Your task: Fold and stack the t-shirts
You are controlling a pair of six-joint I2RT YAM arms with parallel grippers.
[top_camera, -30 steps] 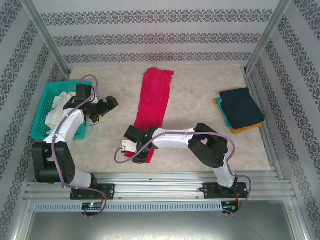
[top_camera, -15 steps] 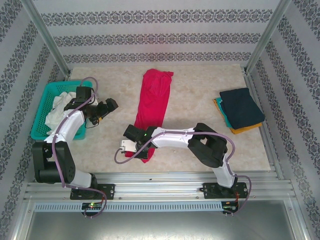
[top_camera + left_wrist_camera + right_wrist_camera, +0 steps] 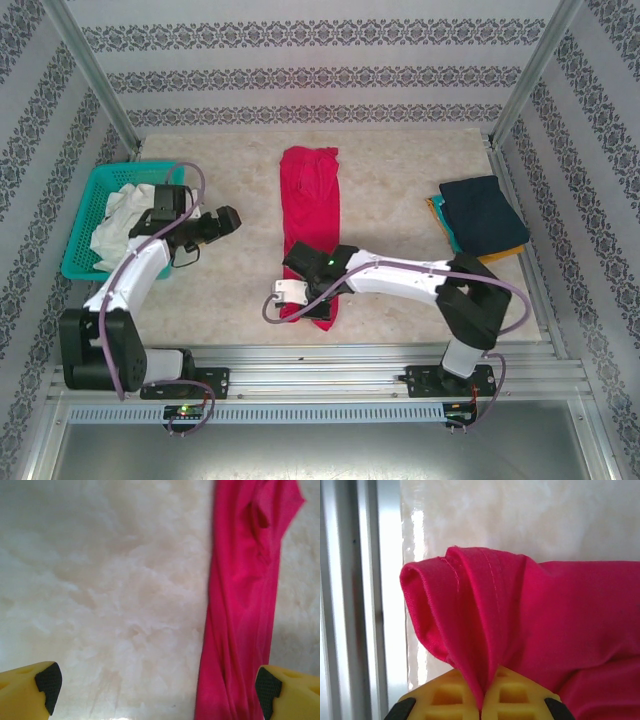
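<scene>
The pink t-shirt is lying straight and my right gripper has its hem, so I go on carrying the hem over until it is partway along the t-shirt, well short of the far end.
The crimson-pink t-shirt lies as a long narrow strip down the middle of the table. My right gripper sits at the strip's near end, and in the right wrist view that gripper is shut on a bunched fold of the pink hem. My left gripper hangs open left of the shirt with nothing between its jaws. In the left wrist view the pink cloth runs by the right fingertip. The navy t-shirt lies folded on the yellow-orange t-shirt at the right.
A teal mesh basket holding white cloth stands at the left, behind the left arm. The table's metal front rail runs close beside the shirt's near end. Patterned walls enclose the table on three sides.
My right arm has swung to the right, carrying the shirt's near end with it, so the strip now lies straighter. The left gripper has shifted slightly right.
</scene>
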